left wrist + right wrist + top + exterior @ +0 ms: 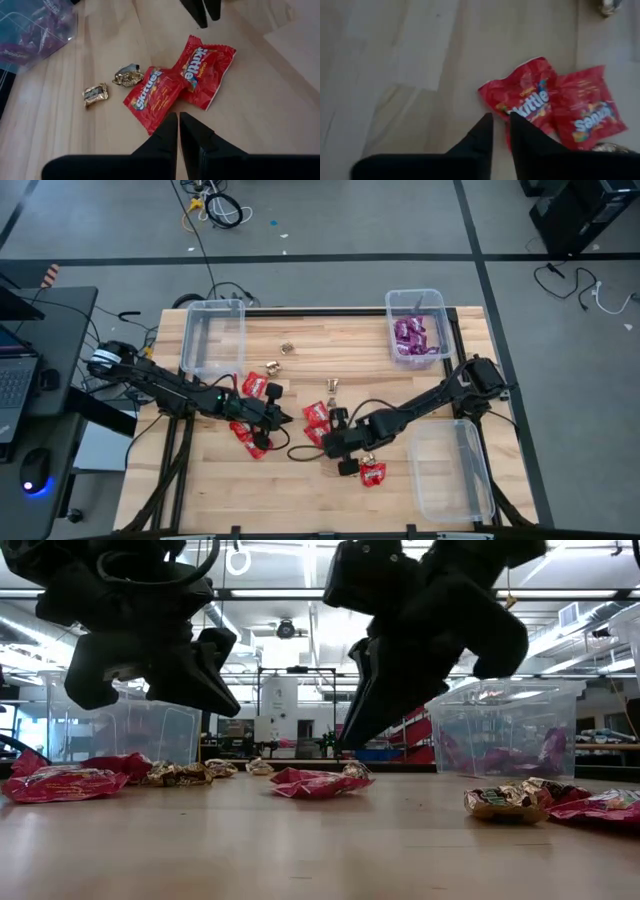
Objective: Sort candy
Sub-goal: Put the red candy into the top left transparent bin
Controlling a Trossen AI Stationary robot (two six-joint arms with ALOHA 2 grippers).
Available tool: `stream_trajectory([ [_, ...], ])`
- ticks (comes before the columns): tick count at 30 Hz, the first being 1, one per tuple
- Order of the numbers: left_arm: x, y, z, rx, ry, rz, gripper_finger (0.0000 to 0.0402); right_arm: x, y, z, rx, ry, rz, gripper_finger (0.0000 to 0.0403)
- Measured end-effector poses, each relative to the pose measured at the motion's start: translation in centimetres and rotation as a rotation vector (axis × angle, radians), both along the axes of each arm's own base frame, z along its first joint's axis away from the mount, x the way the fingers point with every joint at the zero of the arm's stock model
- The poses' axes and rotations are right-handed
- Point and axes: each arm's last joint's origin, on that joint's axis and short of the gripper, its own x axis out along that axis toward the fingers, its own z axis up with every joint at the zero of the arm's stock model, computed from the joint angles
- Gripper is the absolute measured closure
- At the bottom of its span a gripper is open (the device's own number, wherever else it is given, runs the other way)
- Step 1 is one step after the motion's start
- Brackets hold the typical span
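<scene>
My left gripper is on the same side as the clear back bin [213,338], so next my right gripper opens, picks up the near red packet [209,67] from beside the far packet and hands it over.
Two overlapping red candy packets [317,424] lie flat on the table's middle, between my two grippers. In the left wrist view they are the near packet [156,95] and the far one [206,75], with two gold foil pieces [127,76] [95,94] beside them. My left gripper [285,418] is shut and hovers just left of the packets, its tips [178,122] over the near packet's edge. My right gripper [328,438] comes from the right, slanting down, its fingers [500,125] a narrow gap apart just above the packets [530,100]. In the low view both grippers [225,705] [350,740] hang clear of the table.
More red packets lie at the left [262,387] [248,438] and near the front [372,473]. Gold pieces [287,347] [331,386] sit farther back. A clear bin [213,335] stands back left, a bin holding purple packets [415,335] back right, and another clear bin [450,470] front right.
</scene>
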Motion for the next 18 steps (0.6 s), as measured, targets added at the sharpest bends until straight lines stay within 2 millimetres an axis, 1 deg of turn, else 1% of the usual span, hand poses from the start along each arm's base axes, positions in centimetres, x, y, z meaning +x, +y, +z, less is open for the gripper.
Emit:
stream_trajectory([
  [4, 0.1, -0.1, 0.0, -0.012, 0.0, -0.016, 0.0379, 0.0, 0.0, -0.3, -0.043, -0.016, -0.036, 0.0301],
  [10, 0.5, -0.3, -0.7, -0.045, 0.009, -0.031, 0.0379, 0.5, -0.2, -0.7, -0.048, -0.044, -0.049, 0.0241],
  [13, 0.5, -0.3, -0.9, -0.044, 0.012, -0.031, 0.0379, 1.0, 0.0, -1.6, -0.055, -0.056, -0.04, 0.0222],
  [18, 0.6, -0.3, -0.8, -0.048, -0.004, -0.03, 0.0379, 1.1, -0.1, -3.7, -0.077, -0.005, -0.043, 0.0205],
])
